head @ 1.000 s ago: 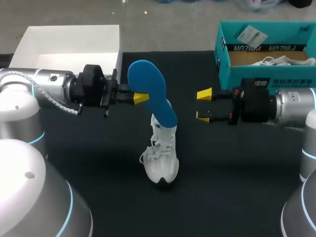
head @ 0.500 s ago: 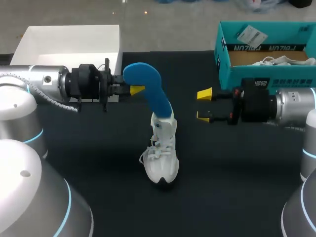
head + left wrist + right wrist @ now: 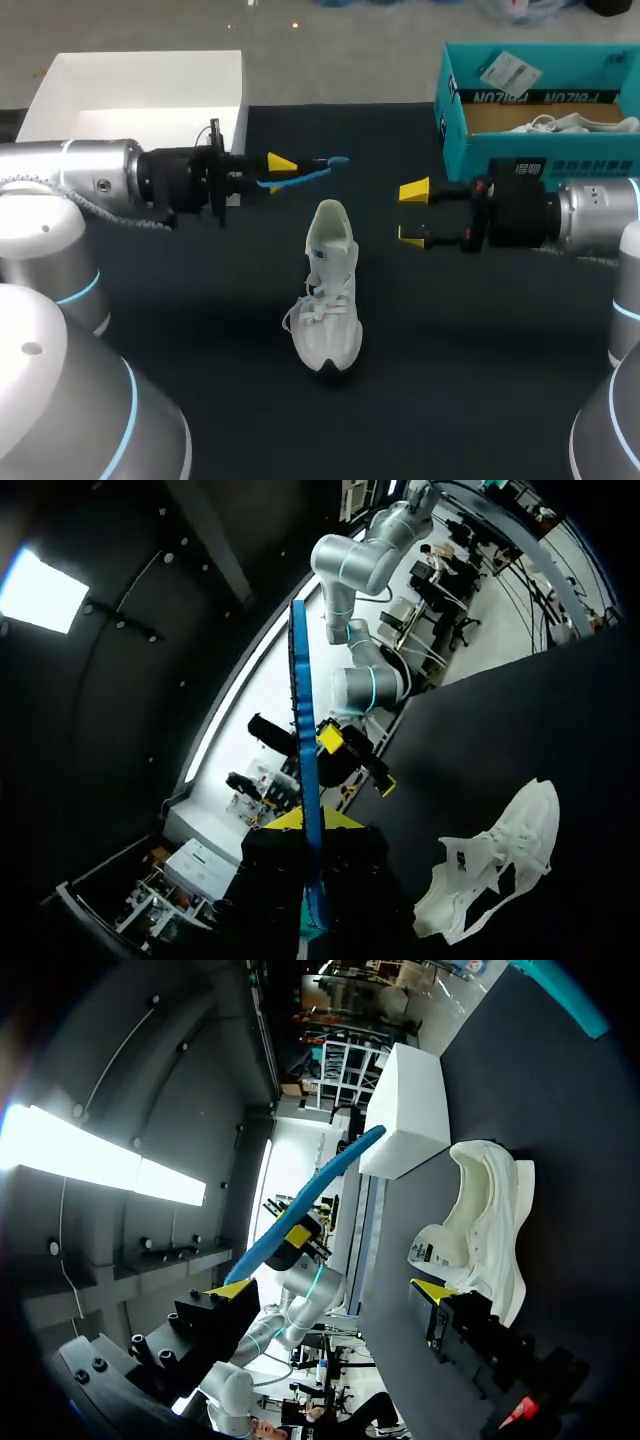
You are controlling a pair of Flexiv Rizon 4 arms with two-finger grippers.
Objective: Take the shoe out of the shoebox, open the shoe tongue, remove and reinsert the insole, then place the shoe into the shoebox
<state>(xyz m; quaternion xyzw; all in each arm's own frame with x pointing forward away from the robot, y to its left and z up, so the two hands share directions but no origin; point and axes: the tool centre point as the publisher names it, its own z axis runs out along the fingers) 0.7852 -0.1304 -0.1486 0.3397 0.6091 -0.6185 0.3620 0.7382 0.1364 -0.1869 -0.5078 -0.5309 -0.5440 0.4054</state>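
Observation:
I expect the blue insole (image 3: 312,176) to stay upright and slide into the shoe when I push it, because it sticks out with only a slight curve (image 3: 308,1200).
A white shoe (image 3: 330,290) stands on the black table, toe toward me and heel opening up, also seen in the wrist views (image 3: 495,870) (image 3: 480,1230). Its blue insole (image 3: 312,171) hangs in the air to the left of and beyond the heel, edge-on, clear of the shoe. My left gripper (image 3: 282,170) is shut on one end of it; in the left wrist view the insole (image 3: 303,740) runs out between the yellow tips (image 3: 310,822). My right gripper (image 3: 413,213) stands open and empty to the right of the shoe (image 3: 335,1290). The insole (image 3: 310,1200) shows ahead of it.
The teal shoebox (image 3: 455,120) stands at the back right, just behind my right arm, with another white shoe inside. A deep, open white box stands at the back left, behind my left arm.
My left gripper has drawn the insole clear of the shoe, pulled back to the left and turned it edge-on. The shoe and my right arm have stayed put.

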